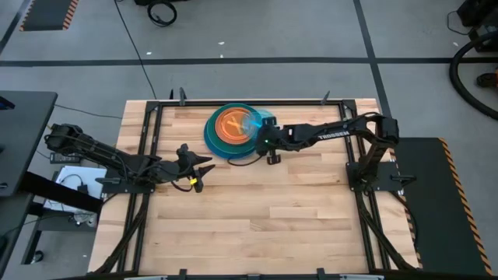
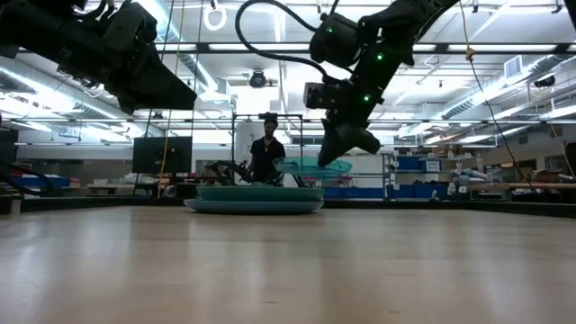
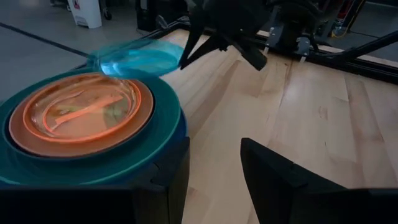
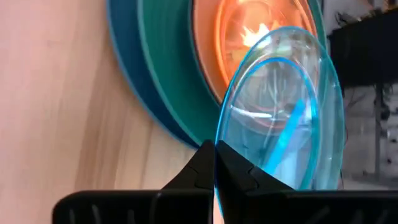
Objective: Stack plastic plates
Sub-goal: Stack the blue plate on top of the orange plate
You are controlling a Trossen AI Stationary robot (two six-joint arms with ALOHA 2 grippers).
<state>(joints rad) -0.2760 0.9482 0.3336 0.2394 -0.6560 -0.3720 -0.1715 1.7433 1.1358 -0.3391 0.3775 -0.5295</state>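
Observation:
My right gripper is holding the cyan plate (image 1: 253, 122) nearly level above the stack. It should keep moving it over the orange plate (image 1: 231, 125) until the plates' rims line up, then let go.
A stack of plates (image 1: 220, 134) sits near the table's far edge: blue at the bottom, then teal, tan-brown (image 3: 140, 118), and translucent orange (image 3: 81, 112) on top. My right gripper (image 1: 263, 140) reaches in from the right, shut on a translucent cyan plate (image 1: 253, 122). That plate hovers over the stack's right part (image 2: 310, 166). My left gripper (image 1: 208, 164) hangs open and holding nothing above the wood, just near-left of the stack (image 3: 214, 146). No pink plate shows. Whether a green one lies under the orange, I cannot tell. My right gripper pinches the cyan plate's rim (image 4: 219, 140) between its two fingers, at the plate's right edge. The fingers (image 2: 346, 142) slant down from the table's right. The plate is lifted clear, nearly level, just above the stack (image 2: 252, 202).
A black frame rail (image 1: 148, 140) runs around the wooden table top. Bare wood (image 1: 257, 225) fills the near half. A person (image 2: 268, 148) stands in the room beyond the far edge. The stack's top shows in the right wrist view (image 4: 249, 31).

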